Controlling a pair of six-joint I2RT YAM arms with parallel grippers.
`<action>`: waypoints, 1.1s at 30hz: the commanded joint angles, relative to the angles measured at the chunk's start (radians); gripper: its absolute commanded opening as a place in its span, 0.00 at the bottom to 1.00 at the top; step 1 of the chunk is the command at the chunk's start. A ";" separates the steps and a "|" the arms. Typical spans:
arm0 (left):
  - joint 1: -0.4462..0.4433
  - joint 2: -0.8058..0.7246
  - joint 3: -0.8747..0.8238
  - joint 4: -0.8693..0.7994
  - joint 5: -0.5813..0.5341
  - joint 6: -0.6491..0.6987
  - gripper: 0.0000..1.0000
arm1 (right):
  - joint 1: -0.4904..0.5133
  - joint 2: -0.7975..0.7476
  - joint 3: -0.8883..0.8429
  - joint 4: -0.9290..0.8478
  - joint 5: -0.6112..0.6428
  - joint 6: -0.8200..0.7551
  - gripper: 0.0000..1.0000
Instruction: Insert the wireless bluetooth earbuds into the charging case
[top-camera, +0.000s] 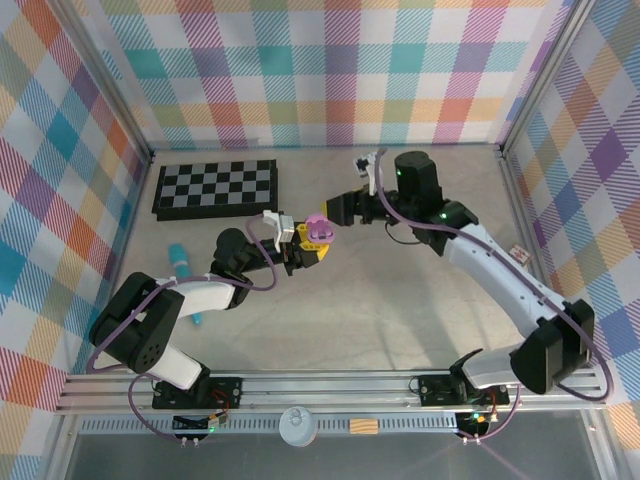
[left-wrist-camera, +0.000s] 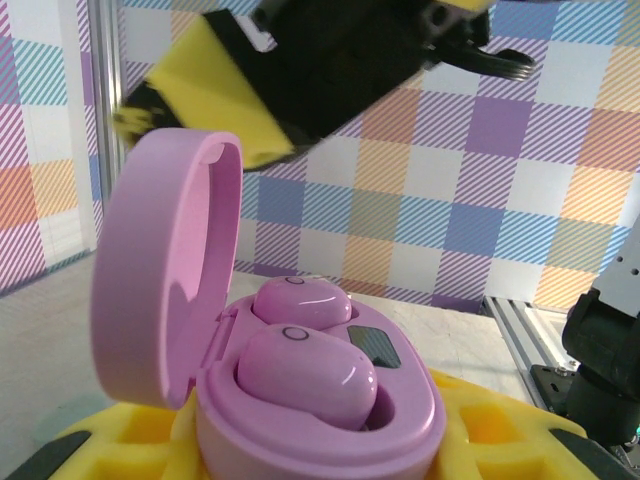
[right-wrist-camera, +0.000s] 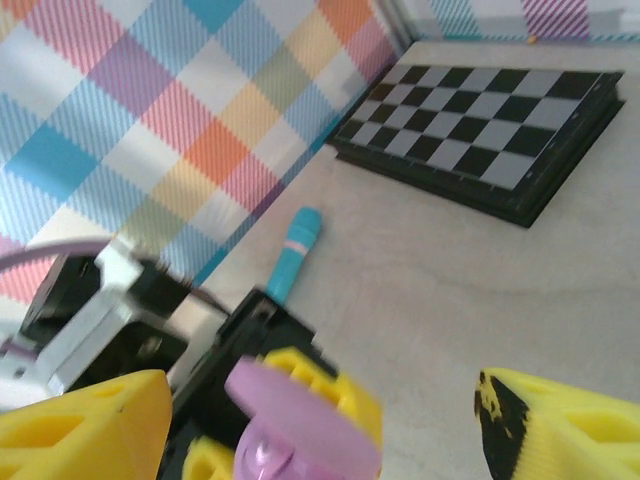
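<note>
Next, my right gripper squeezes the case's lid and base closed between its fingers, because the charging case's lid is open and the near earbud sits raised in its hollow.
My left gripper is shut on the pink-purple charging case, holding it above the middle of the table. In the left wrist view the case sits between yellow pads with its lid standing open. Two purple earbuds lie in its wells, the near one tilted and raised at its right end, the far one lower. My right gripper hovers just beyond the case, open, its yellow fingertip above the lid. In the right wrist view the lid shows between the spread fingers.
A folded chessboard lies at the back left of the table. A teal cylinder rests under the left forearm, and is also in the right wrist view. Checked cloth walls close in the table on three sides.
</note>
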 joint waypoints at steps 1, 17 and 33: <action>0.013 -0.025 0.018 0.058 0.029 0.017 0.31 | 0.013 0.078 0.087 -0.067 0.088 0.002 0.80; 0.024 -0.021 0.037 0.054 0.013 0.017 0.31 | 0.041 0.006 -0.012 -0.117 0.048 -0.041 0.83; 0.024 -0.030 0.044 0.039 -0.051 0.059 0.31 | 0.021 0.006 -0.374 0.653 -0.226 0.845 0.78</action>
